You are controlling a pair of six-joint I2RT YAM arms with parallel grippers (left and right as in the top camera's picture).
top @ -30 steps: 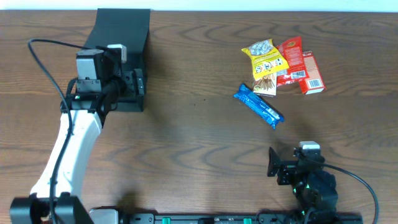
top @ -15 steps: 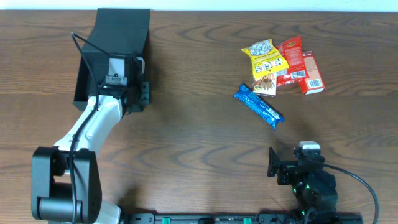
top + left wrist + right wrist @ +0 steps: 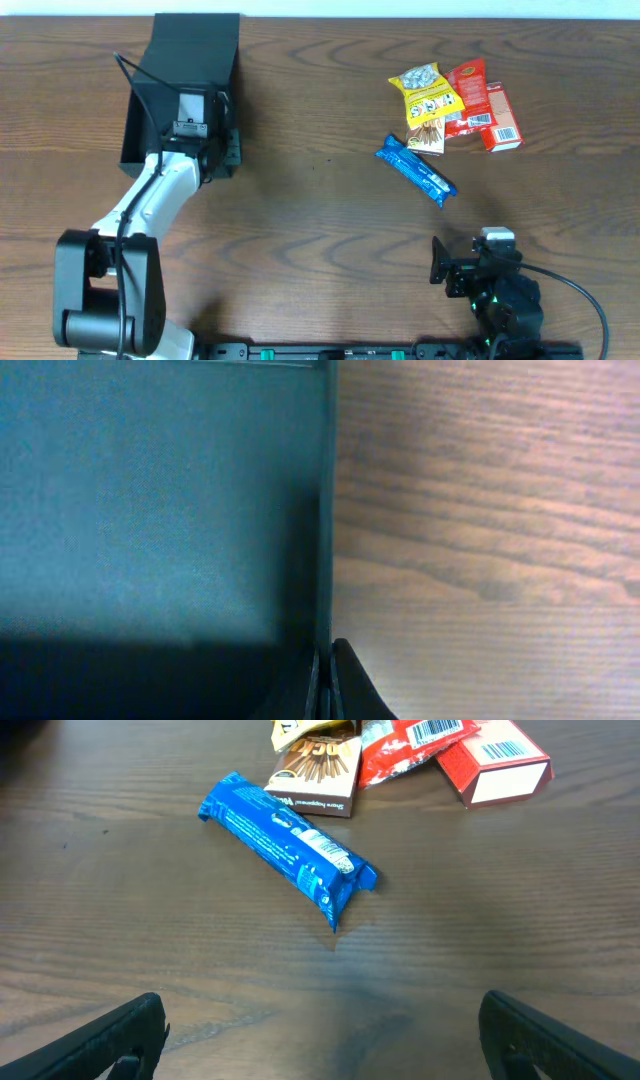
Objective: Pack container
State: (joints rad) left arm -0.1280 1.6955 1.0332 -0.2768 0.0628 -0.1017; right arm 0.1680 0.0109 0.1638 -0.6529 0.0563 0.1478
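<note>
The container's thin side is pinched in my left gripper and open wood leads to the blue snack bar, so I go on pulling until the container is next to the snack bar.
The container is a matte black box with its flap lid folded back and lying open behind it, at the table's far left. My left gripper is at the box's right wall near the front corner. In the left wrist view the dark teal inside of the container fills the left half, and my left gripper is shut on the thin right wall, one finger on each side. My right gripper is held up above the table at the front right and is open; in its own view the right gripper has only bare wood between its fingers.
A blue snack bar lies ahead of the right gripper. Behind it are a brown stick-biscuit box, a yellow packet, a red packet and a small red carton. Bare wood separates box and snacks.
The left arm came straight down to the box's right wall and its jaws closed from wide open onto that wall. The right arm and the snacks have not moved.
</note>
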